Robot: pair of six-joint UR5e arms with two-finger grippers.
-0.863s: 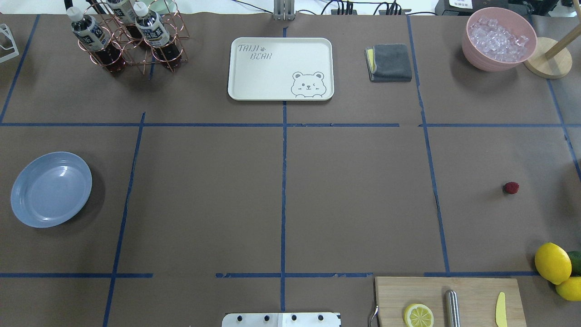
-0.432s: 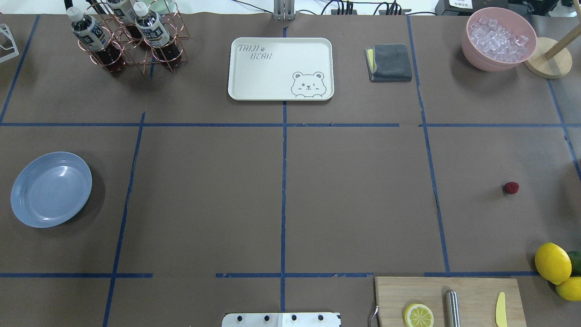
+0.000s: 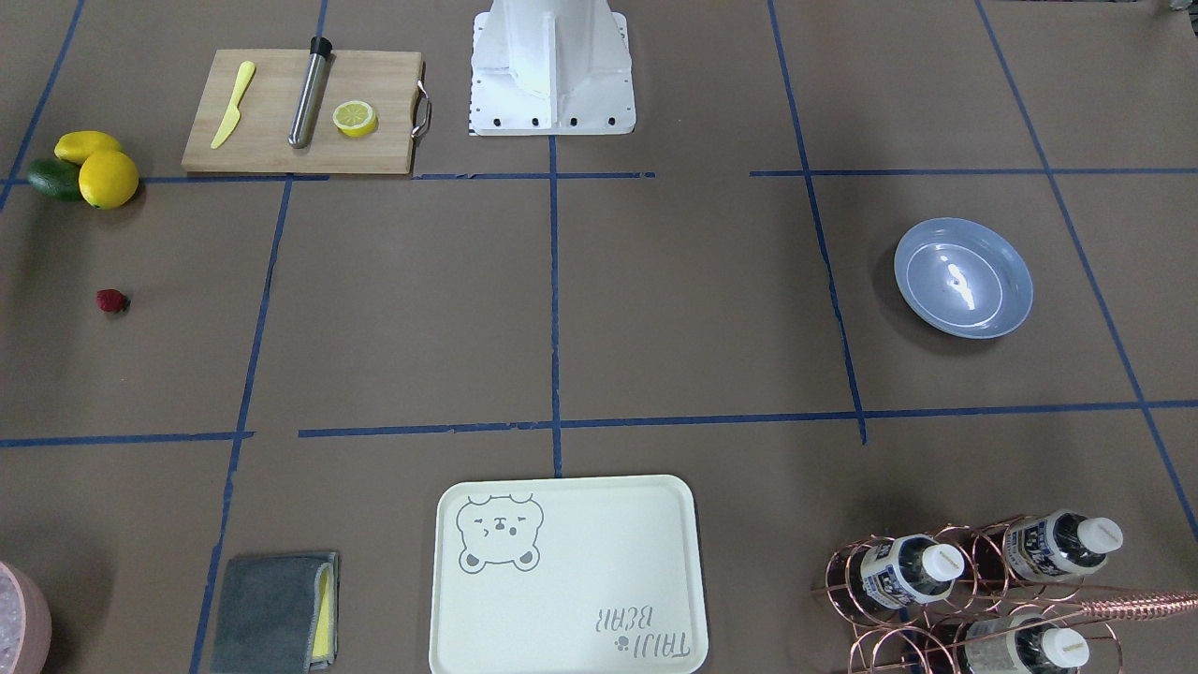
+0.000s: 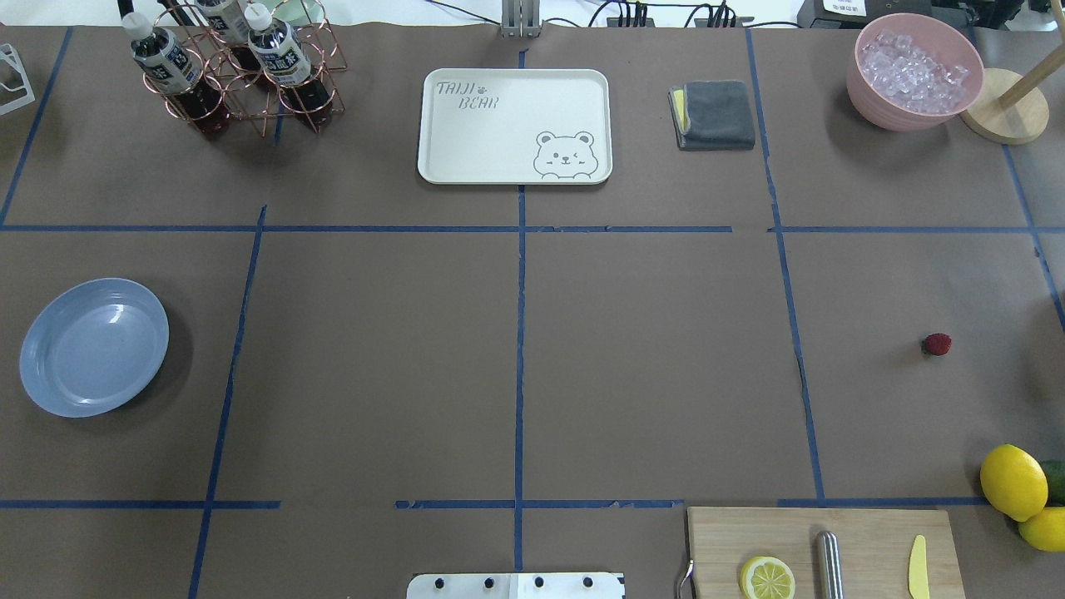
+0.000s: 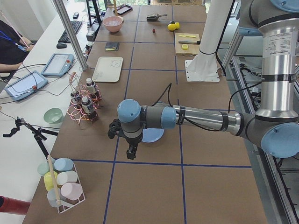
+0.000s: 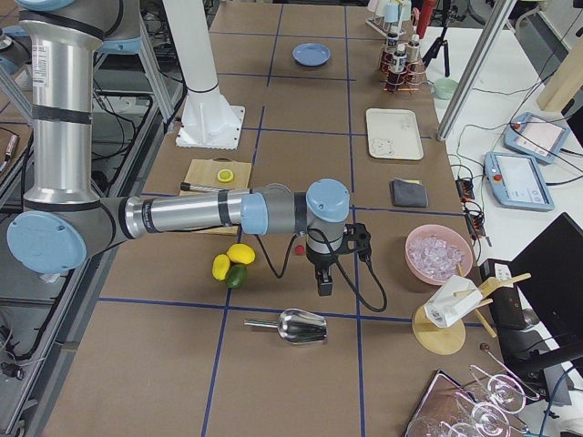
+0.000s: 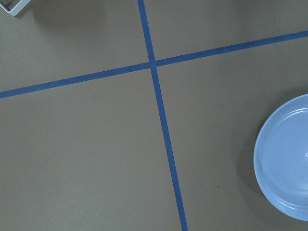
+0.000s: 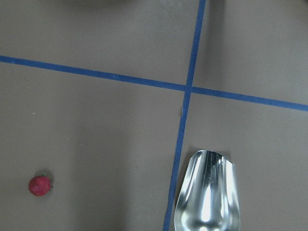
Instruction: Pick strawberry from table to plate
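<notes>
Next, I take the plate by its outer rim (image 3: 1029, 281) with my left gripper and bring it to the middle first, because it is far from the strawberry.
A tiny dark-red strawberry (image 4: 937, 344) lies on the brown table (image 4: 649, 366) at the right side; it also shows as the strawberry (image 3: 111, 300) and low left in the right wrist view as the strawberry (image 8: 40, 186). The blue-grey plate (image 4: 94, 347) stands empty at the far left, seen too as the plate (image 3: 964, 277) and the plate (image 7: 286, 159). My left gripper (image 5: 131, 151) hangs beside the plate, above the table's left end part. My right gripper (image 6: 325, 284) hangs close to the strawberry. Both show only in side views, so I cannot tell whether they are open or shut.
Lemons (image 4: 1013, 481) and a cutting board (image 4: 819, 545) with a lemon half and knife lie near the strawberry. A metal scoop (image 8: 207, 192) rests further right. A cream bear tray (image 4: 514, 125), grey cloth (image 4: 713, 114), pink ice bowl (image 4: 913, 71) and bottle rack (image 4: 237, 71) line the far edge.
</notes>
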